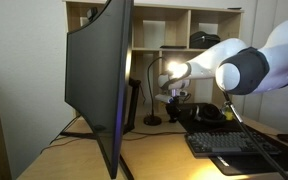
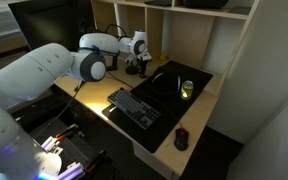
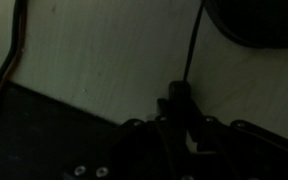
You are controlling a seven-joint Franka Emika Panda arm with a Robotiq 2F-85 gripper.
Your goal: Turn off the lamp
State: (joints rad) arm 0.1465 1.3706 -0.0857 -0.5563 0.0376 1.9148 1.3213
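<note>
The lamp is lit while the robot's gripper pinches the cord switch [image 3: 179, 89] near its lamp-side end, so the gripper should open and squeeze the switch farther away from the lamp base.
The lamp [image 1: 150, 88] is a slim black desk lamp with an arched neck, standing behind the monitor in front of the shelf. Its head [image 1: 174, 70] glows brightly. It also shows in an exterior view [image 2: 115, 31]. My gripper [image 1: 174, 97] hangs just below the lit head, low over the desk [image 2: 137, 68]. In the dark wrist view the fingers [image 3: 179, 100] look closed together, tips on a thin black cord [image 3: 191, 40] that runs up the desk. The round lamp base [image 3: 256, 18] is at the top right.
A large dark monitor [image 1: 99, 80] stands close by. A black keyboard [image 2: 134, 108], a black mat [image 2: 169, 85] with a glowing can [image 2: 187, 90] and a mouse [image 2: 181, 138] lie on the wooden desk [image 2: 199, 115]. Shelf cubbies [image 1: 184, 30] stand behind.
</note>
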